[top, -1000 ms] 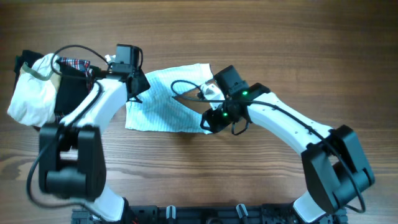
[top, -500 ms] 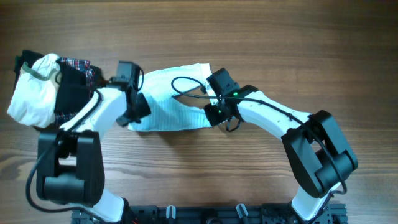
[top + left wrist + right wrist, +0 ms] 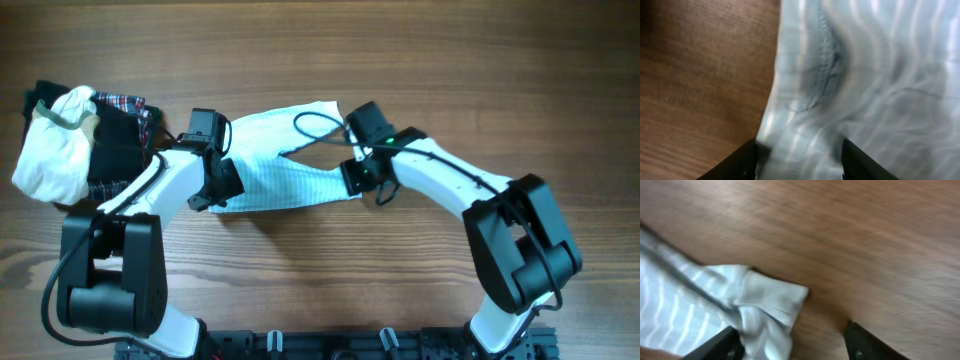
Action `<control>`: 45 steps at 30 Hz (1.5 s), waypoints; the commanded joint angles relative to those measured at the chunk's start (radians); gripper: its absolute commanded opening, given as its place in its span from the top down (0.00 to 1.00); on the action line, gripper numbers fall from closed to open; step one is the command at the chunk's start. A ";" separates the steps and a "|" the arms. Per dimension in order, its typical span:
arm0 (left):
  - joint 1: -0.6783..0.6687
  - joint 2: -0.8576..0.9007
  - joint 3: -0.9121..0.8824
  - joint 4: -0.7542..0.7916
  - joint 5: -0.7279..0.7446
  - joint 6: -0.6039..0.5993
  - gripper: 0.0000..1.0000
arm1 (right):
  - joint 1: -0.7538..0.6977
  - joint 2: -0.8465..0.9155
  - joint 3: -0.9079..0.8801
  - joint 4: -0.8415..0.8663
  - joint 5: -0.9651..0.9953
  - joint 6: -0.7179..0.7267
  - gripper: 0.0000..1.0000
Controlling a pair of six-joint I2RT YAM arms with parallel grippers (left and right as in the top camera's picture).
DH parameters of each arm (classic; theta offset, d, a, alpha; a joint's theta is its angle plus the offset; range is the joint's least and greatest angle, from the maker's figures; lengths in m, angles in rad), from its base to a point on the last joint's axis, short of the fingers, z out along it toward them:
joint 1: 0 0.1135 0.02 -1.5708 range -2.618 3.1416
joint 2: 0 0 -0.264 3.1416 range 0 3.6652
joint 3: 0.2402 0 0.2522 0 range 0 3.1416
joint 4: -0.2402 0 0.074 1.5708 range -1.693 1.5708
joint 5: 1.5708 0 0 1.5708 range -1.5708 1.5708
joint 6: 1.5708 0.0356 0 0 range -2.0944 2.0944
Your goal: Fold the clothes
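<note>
The striped cloth (image 3: 800, 145) will bunch up into a long fold when I pinch its corner and pull, because loose ripples (image 3: 852, 70) run beside the cloth's seam.
The clothes (image 3: 285, 160), a pale blue-and-white striped garment, lie spread on the wooden table (image 3: 450, 60) at the centre. My left gripper (image 3: 212, 190) sits at its lower left corner. In the left wrist view the striped cloth (image 3: 850, 75) fills the gap between the parted black fingers (image 3: 740, 162) of the left gripper (image 3: 799, 145). My right gripper (image 3: 358, 178) is at the garment's lower right corner. In the right wrist view the right gripper (image 3: 792, 330) stands open, and a crumpled corner of the cloth (image 3: 765, 305) lies against its left finger (image 3: 720, 345), with bare wood across the rest of the gap.
A heap of other garments lies at the far left: a plain white one (image 3: 50, 155) next to black and red-plaid ones (image 3: 120, 130). A black cable (image 3: 310, 125) loops over the striped cloth near the right wrist.
The left gripper moved from the garment's upper left down to its lower left corner. The right gripper opened and let the cloth corner drop.
</note>
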 commanded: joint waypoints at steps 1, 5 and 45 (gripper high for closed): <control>0.001 0.045 -0.055 -0.051 0.020 0.011 0.45 | -0.058 0.045 -0.030 -0.027 -0.141 -0.080 0.38; 0.001 0.044 -0.055 -0.051 0.020 0.011 0.43 | -0.050 0.045 -0.030 -0.072 -0.211 -0.113 0.37; 0.001 -0.360 0.028 -0.147 0.037 0.036 0.00 | -0.049 -0.084 -0.012 0.477 -0.323 0.057 0.96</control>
